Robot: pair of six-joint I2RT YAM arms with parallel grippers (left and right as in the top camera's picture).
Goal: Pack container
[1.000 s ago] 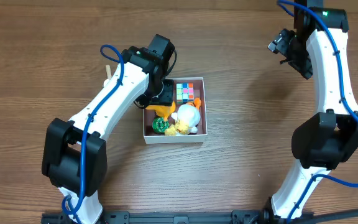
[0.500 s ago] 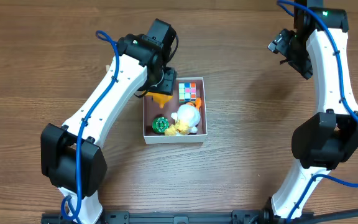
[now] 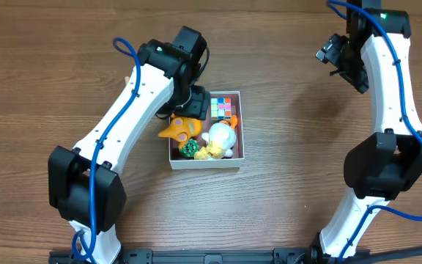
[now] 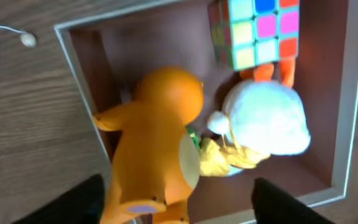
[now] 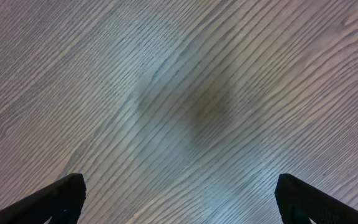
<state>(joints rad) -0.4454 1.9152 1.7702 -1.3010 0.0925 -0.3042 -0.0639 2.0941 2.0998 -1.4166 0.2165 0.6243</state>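
Observation:
The orange toy figure is lying at a slant across the container's side (image 3: 170, 133). My left gripper should close and push the figure's lower body (image 3: 183, 132) down inside before it gets another thing.
The container (image 3: 205, 166) is a square white-walled box with a mauve floor, at the table's middle; it also shows in the left wrist view (image 4: 352, 93). In it lie a colour cube (image 3: 222, 108), a white plush (image 3: 223, 135), a yellow toy (image 3: 211, 152) and a green toy (image 3: 189, 148). An orange toy figure (image 3: 179, 128) lies tilted across the left wall, its head inside the box. My left gripper (image 3: 194, 107) hovers above it, open, fingers wide on both sides of the figure (image 4: 160, 143). My right gripper (image 3: 331, 54) is open and empty over bare table at far right.
A small pale object (image 3: 127, 84) lies on the table left of the left arm; a white piece with a cord (image 4: 23, 38) shows left of the box. Under the right gripper (image 5: 179, 186) there is only wood.
The orange figure has left the left gripper's jaws and tipped leftward over the box's left wall. The left gripper has opened. The right arm has not moved.

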